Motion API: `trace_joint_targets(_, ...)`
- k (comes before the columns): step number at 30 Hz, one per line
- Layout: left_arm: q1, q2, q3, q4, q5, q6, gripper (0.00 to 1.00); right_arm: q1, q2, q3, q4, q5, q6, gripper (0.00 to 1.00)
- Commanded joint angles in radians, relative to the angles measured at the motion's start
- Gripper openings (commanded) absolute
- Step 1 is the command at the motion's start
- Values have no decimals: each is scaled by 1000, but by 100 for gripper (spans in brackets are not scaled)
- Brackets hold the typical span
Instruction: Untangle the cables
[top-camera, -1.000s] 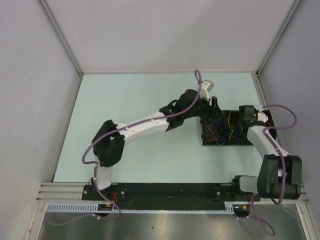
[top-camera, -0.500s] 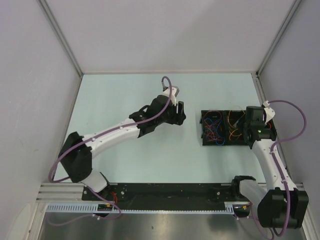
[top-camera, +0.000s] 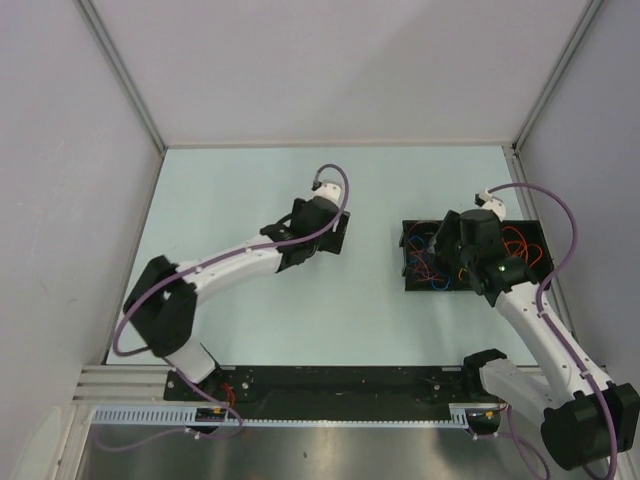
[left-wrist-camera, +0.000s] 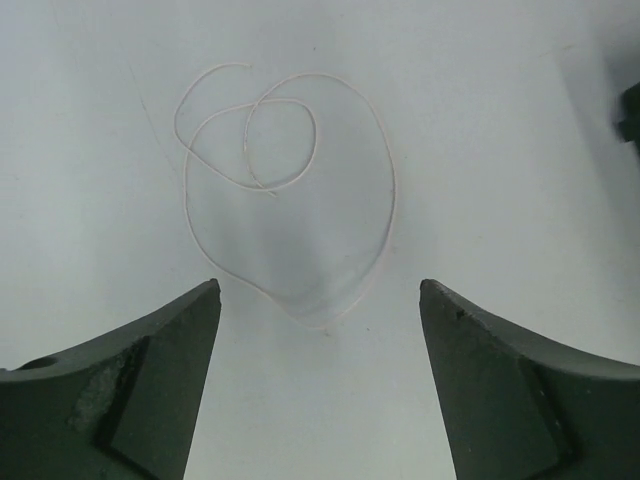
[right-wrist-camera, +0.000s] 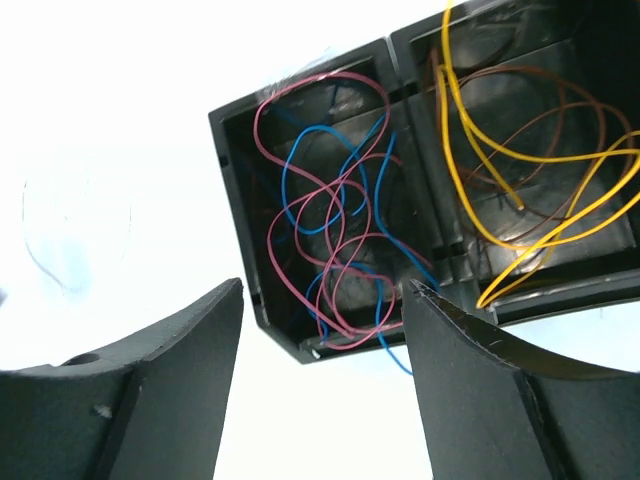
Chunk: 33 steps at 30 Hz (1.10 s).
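The pale pink cable (left-wrist-camera: 393, 190) is lying by itself in loose, thin loops (left-wrist-camera: 260, 188), so it will come up in one piece and hang down in limp parts when I lift it.
A pale pink cable (left-wrist-camera: 388, 200) lies alone in loose loops on the table, just ahead of my left gripper (left-wrist-camera: 320, 285). That gripper is open and holds nothing. It hovers left of the black tray (top-camera: 440, 288) in the top view. My right gripper (right-wrist-camera: 326, 285) is open and empty above the tray's near-left corner. Red cables (right-wrist-camera: 300, 215) and blue cables (right-wrist-camera: 290, 165) lie tangled in the left compartment. Yellow cables (right-wrist-camera: 470, 125) and a brown one (right-wrist-camera: 560, 80) loop in the compartment beside it.
The black tray's walls (right-wrist-camera: 235, 200) stand up around the cables. Thick purple cables (top-camera: 560, 215) arc off both arms. Grey walls close in the table on three sides, the right one close to the tray.
My left arm has drawn back left from the tray and opened wider, with the pale cable now on the table. My right gripper has opened and shifted left over the tray.
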Motion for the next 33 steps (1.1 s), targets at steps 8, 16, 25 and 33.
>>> trace_joint_targets(8, 69, 401, 334, -17, 77, 22, 92, 38, -62, 21, -63, 17, -23, 72)
trace_joint_targets(16, 137, 554, 480, -28, 244, -7, 91, 37, -71, -23, -19, -4, -51, 73)
trace_joint_targets(25, 167, 617, 514, -57, 276, -44, 91, 35, -28, -46, 22, -18, -60, 74)
trace_joint_targets(33, 169, 634, 484, -22, 370, -81, 71, 30, -33, -48, 21, -10, -66, 74)
